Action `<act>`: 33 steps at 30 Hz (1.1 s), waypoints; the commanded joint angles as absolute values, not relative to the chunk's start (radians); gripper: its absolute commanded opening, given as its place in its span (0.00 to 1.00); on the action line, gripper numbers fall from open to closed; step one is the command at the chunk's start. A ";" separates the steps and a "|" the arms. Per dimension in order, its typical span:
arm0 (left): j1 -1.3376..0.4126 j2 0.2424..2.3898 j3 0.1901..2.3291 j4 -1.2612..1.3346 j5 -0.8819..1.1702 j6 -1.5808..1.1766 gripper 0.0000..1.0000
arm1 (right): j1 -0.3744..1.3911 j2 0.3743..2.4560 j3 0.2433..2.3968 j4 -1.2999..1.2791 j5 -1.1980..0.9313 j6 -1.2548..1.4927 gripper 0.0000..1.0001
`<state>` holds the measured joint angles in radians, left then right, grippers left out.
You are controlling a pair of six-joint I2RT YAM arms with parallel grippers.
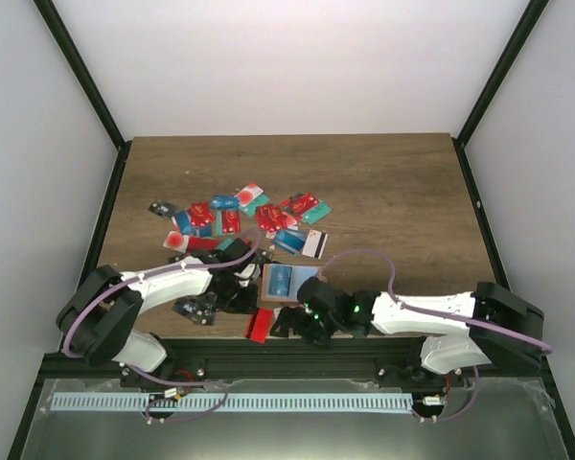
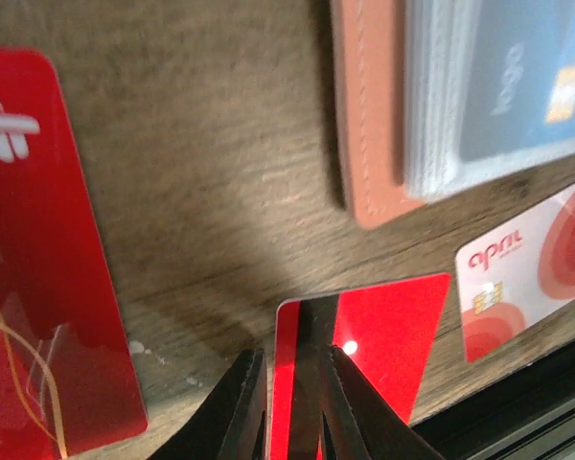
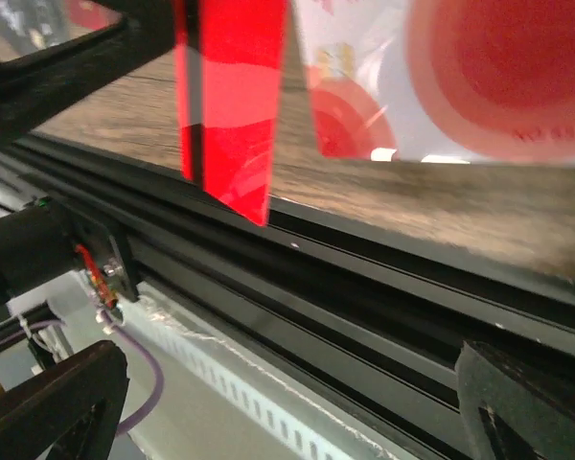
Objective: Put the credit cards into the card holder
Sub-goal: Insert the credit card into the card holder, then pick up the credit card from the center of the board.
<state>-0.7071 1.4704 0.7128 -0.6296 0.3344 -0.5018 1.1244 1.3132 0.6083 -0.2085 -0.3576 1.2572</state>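
Observation:
The red card (image 1: pixel 262 320) is lying flat beneath the robot's left gripper, so next the right gripper pinches its end (image 1: pixel 257 337) beyond the front edge and passes the card to the left gripper.
The tan card holder (image 1: pixel 266 287) lies near the front edge with a blue card (image 1: pixel 286 281) on it, and it also shows in the left wrist view (image 2: pixel 369 115). A red card with a dark stripe (image 1: pixel 260 326) overhangs the table's front edge. My left gripper (image 2: pixel 297 383) is right over that card (image 2: pixel 393 335), jaws only a narrow gap apart, the card lying flat beneath them. My right gripper (image 3: pixel 287 412) is wide open and empty beside the overhanging red card (image 3: pixel 230 105). A white card with red circles (image 2: pixel 527 278) lies next to it.
Several more cards lie in a pile (image 1: pixel 249 216) at mid-table. Another red card (image 2: pixel 38 259) lies left of my left gripper. The black frame rail (image 3: pixel 364 287) runs just below the table's front edge.

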 commanded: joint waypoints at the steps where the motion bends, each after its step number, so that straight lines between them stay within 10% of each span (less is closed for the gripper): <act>1: -0.742 1.431 0.660 -0.600 0.306 -0.569 0.18 | 1.234 1.294 0.533 -0.058 -0.151 1.519 0.94; 33: -0.869 1.326 0.571 -0.560 0.295 -0.693 0.18 | 1.368 1.616 0.468 0.394 0.053 1.672 0.46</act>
